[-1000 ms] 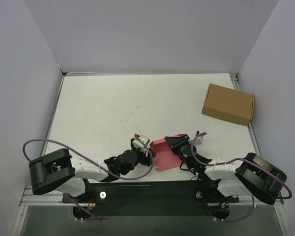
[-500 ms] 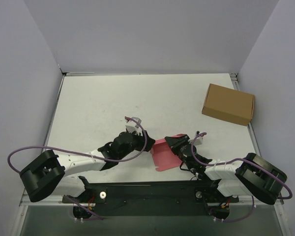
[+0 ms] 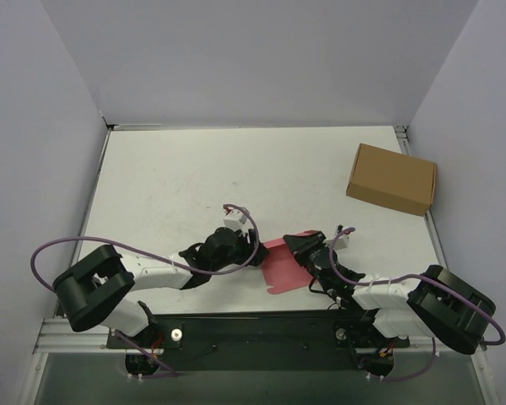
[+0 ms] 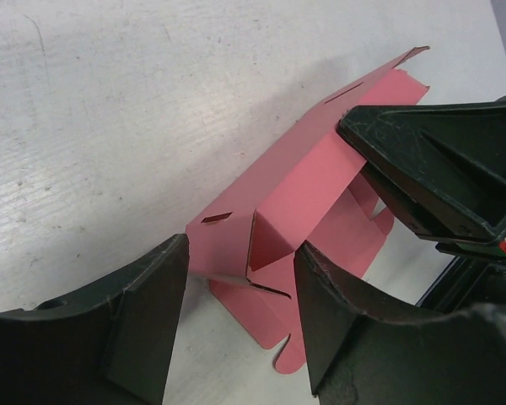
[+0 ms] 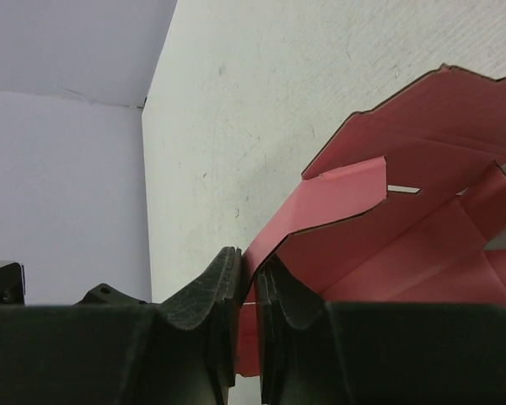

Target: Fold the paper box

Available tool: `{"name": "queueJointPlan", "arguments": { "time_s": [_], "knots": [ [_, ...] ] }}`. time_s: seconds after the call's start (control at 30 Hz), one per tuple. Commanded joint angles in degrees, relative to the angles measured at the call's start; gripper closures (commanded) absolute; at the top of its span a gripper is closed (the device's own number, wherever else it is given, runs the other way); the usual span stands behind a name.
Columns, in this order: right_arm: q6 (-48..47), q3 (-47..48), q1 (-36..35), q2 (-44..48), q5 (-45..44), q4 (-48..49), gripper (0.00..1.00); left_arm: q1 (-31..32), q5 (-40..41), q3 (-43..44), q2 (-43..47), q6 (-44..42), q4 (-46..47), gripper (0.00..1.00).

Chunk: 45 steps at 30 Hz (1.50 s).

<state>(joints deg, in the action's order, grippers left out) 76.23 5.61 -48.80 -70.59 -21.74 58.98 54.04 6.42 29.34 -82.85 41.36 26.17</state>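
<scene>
The end flap (image 4: 225, 245) stands open from the paper box's folded side, so the robot's left gripper should stay open, turn around the box's corner and then squeeze the flap and the folded side's end (image 4: 274, 240) together.
The paper box (image 3: 280, 263) is a pink-red die-cut card, partly folded, lying on the white table (image 3: 194, 186) near the front edge between my two arms. My right gripper (image 3: 300, 249) is shut on one raised wall of it; in the right wrist view the jaws (image 5: 249, 268) pinch the card's edge, and the rest of the paper box (image 5: 405, 228) spreads to the right. My left gripper (image 3: 251, 251) is at the box's left end. In the left wrist view it (image 4: 240, 257) stands open, its fingers either side of a folded corner of the paper box (image 4: 278, 202). The right gripper (image 4: 438, 173) shows beyond.
A larger brown cardboard box (image 3: 392, 179) lies at the table's right side, well away from the arms. Grey walls close in the table on the left, back and right. Purple cables loop off both arms near the front edge.
My left arm swung out to the left and forward, then came back right to the box's left end, its jaws narrowing somewhat. The right gripper has kept its hold.
</scene>
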Motion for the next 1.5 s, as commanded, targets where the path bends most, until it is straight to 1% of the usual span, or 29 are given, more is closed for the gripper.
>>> {"name": "queueJointPlan", "arguments": {
  "time_s": [0.0, 0.1, 0.13, 0.27, 0.4, 0.47, 0.57, 0.6, 0.73, 0.9, 1.1, 1.3, 1.47],
  "knots": [
    [-3.19, -1.21, -0.25, 0.36, -2.78, -5.72, 1.00, -0.16, -3.67, -1.13, 1.37, 0.65, 8.62, 0.37],
    [-3.19, -1.12, -0.25, 0.71, -2.87, -6.24, 1.00, -0.17, -4.83, -3.15, 4.00, -2.33, 11.96, 0.31],
    [-3.19, -1.04, -0.25, 0.97, -2.79, -6.42, 1.00, -0.25, -4.57, -3.93, 4.71, -4.17, 12.32, 0.27],
    [-3.28, -1.04, -0.25, 1.94, -2.96, -7.47, 1.00, -1.13, -2.29, -8.33, 10.06, -9.98, 14.07, 0.23],
    [-3.36, -1.04, -0.25, 2.82, -3.31, -8.44, 1.00, -2.18, -0.10, -13.16, 14.37, -14.73, 14.43, 0.22],
    [-3.19, -1.04, -0.34, 3.26, -3.49, -8.88, 1.00, -2.27, 0.88, -13.70, 14.12, -16.48, 13.82, 0.23],
    [-3.19, -0.95, -0.34, 3.35, -3.57, -8.88, 1.00, -2.10, 2.28, -12.82, 10.44, -18.86, 13.12, 0.25],
    [-3.28, -0.86, -0.34, 3.26, -3.58, -8.88, 1.00, -2.01, 2.11, -12.30, 7.90, -19.65, 13.29, 0.28],
    [-3.19, -0.86, -0.34, 3.00, -3.58, -8.97, 1.00, -0.87, 1.76, -10.02, 2.18, -21.58, 16.62, 0.30],
    [-3.10, -0.69, -0.42, 2.65, -3.40, -9.06, 1.00, 3.78, 3.95, -6.32, -3.80, -24.75, 19.96, 0.31],
    [-2.93, -0.95, -0.42, 2.73, -3.40, -9.15, 1.00, 5.81, 6.50, -5.52, -7.50, -25.90, 25.33, 0.42],
    [-2.93, -0.95, -0.34, 2.56, -3.14, -8.88, 1.00, 7.39, 9.22, -6.14, -9.35, -28.17, 29.54, 0.47],
    [-3.01, -0.95, -0.42, 2.21, -2.87, -8.44, 1.00, 9.24, 12.03, -5.53, -12.07, -29.67, 33.94, 0.49]
  ]
}}
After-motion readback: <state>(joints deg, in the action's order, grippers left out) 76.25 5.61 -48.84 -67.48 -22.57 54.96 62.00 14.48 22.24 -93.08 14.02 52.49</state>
